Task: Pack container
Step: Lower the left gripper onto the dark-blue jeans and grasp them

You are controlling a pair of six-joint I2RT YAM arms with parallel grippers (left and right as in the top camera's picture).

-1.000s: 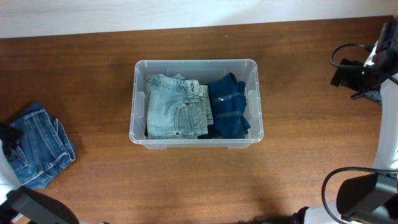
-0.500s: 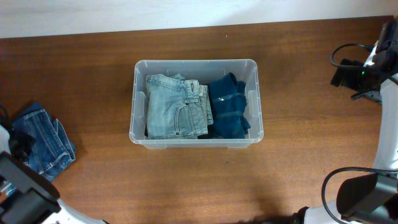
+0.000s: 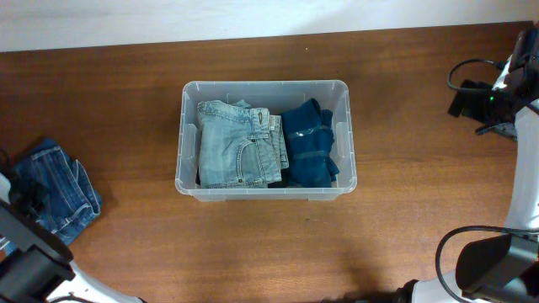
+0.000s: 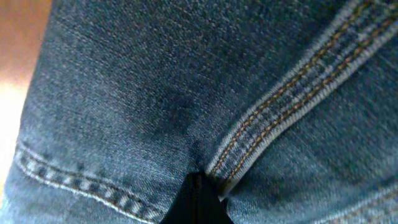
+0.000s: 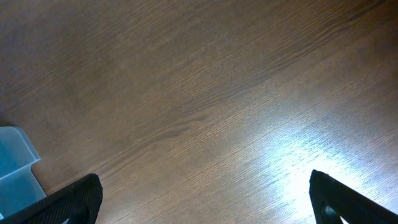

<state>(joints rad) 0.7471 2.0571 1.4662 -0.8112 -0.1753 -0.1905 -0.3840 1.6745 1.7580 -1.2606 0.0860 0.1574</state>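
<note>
My left gripper is pinching the darker blue jeans by the stitched seam (image 4: 239, 152), and open wood (image 3: 139, 164) leads to the container. I should go on pulling the jeans along until they lie closer to it.
The clear plastic container (image 3: 187, 190) stands mid-table and holds folded light blue jeans (image 3: 236, 145) on the left and a dark blue garment (image 3: 308, 145) on the right. A pair of darker blue jeans (image 3: 59, 189) lies on the table at the far left. They fill the left wrist view (image 4: 155, 93). My left gripper (image 4: 196, 200) shows as one dark closed tip pinching the denim by a stitched seam. My right gripper (image 5: 205, 199) is open and empty above bare wood, with a corner of the container (image 5: 13, 167) at its left.
The right arm (image 3: 493, 97) with its cables sits at the table's far right edge. The left arm's body (image 3: 25, 252) covers the near left corner. Bare wooden table (image 3: 404, 219) surrounds the container. A pale wall runs along the back edge.
The left arm has shifted at the near left corner, over the edge of the darker jeans. The jeans pile has barely moved. The right arm and the container are still.
</note>
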